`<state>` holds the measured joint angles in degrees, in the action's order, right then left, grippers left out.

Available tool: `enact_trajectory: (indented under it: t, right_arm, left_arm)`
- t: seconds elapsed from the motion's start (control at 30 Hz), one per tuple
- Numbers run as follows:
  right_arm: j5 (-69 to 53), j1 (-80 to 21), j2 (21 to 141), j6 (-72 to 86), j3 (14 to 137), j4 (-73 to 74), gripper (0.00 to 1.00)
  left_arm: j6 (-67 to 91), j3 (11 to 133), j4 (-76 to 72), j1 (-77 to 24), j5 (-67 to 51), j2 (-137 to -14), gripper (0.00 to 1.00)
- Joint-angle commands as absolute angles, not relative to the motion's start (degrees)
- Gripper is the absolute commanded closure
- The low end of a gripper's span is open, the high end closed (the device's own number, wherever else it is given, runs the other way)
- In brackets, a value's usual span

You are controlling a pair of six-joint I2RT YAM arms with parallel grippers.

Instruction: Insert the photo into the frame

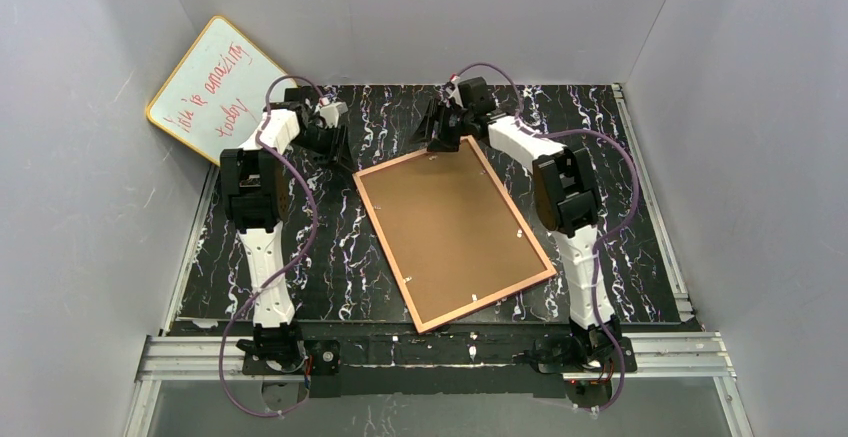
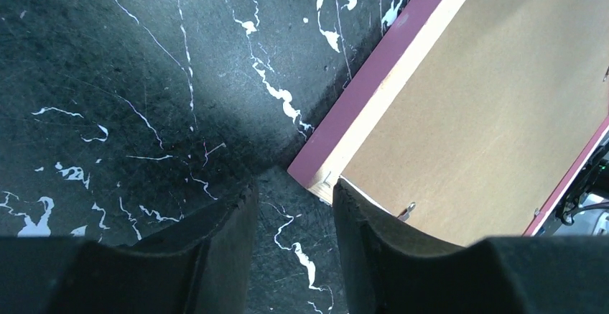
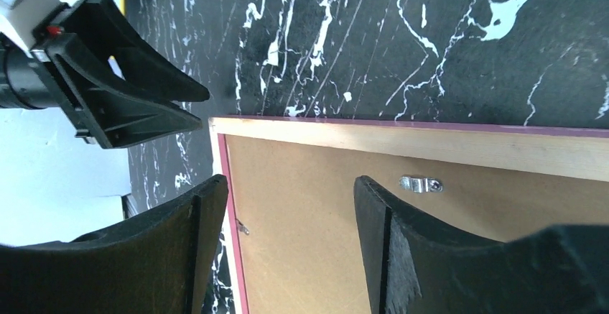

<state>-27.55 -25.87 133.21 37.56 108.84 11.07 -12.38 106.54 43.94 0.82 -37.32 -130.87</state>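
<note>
The frame's corner [image 2: 310, 176] lies beyond the open fingers of my left gripper, so next I move over and take hold of that corner before my right gripper works a metal tab [image 3: 421, 184].
The frame [image 1: 385, 249] lies face down in the middle of the black marble table, tilted, its pink edge [image 2: 373, 77] and pale wood rear [image 3: 431, 145] showing. A brown backing board [image 1: 450, 227] fills it. The photo is hidden. My left gripper [image 1: 325, 137] hovers just off the frame's far left corner; it [image 2: 294, 192] is open with the corner showing between the fingers. My right gripper [image 1: 440, 139] is over the far edge of the frame, and it [image 3: 291, 181] stands open above the backing board [image 3: 309, 256], holding nothing.
A yellow-edged whiteboard [image 1: 215, 87] with red writing leans against the back left wall. Small metal tabs [image 3: 420, 183] sit on the frame's rear edge. The left gripper's black fingers [image 3: 122, 105] show at the right wrist view's upper left. Grey walls enclose the table.
</note>
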Motion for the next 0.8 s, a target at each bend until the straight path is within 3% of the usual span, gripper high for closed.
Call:
enact_trajectory:
  t: [0.0,0.2,0.5,0.77]
  right_arm:
    - [-26.6,-26.1,135.7,37.5,109.9,12.3,0.28]
    - [-25.5,-26.2,134.3,36.4,106.4,12.5,0.28]
    - [-23.5,-25.5,131.7,36.1,101.3,11.2,0.3]
    - [-24.4,-24.4,129.6,36.2,98.6,9.7,0.3]
  left_arm:
    - [-13.4,105.5,44.6,0.8,-38.8,-130.4,0.61]
    - [-14.8,102.9,44.3,-1.0,-38.0,-130.7,0.68]
    - [-15.2,102.7,44.1,-1.0,-37.6,-130.1,0.68]
    - [-16.5,106.9,45.9,-0.7,-42.8,-129.0,0.56]
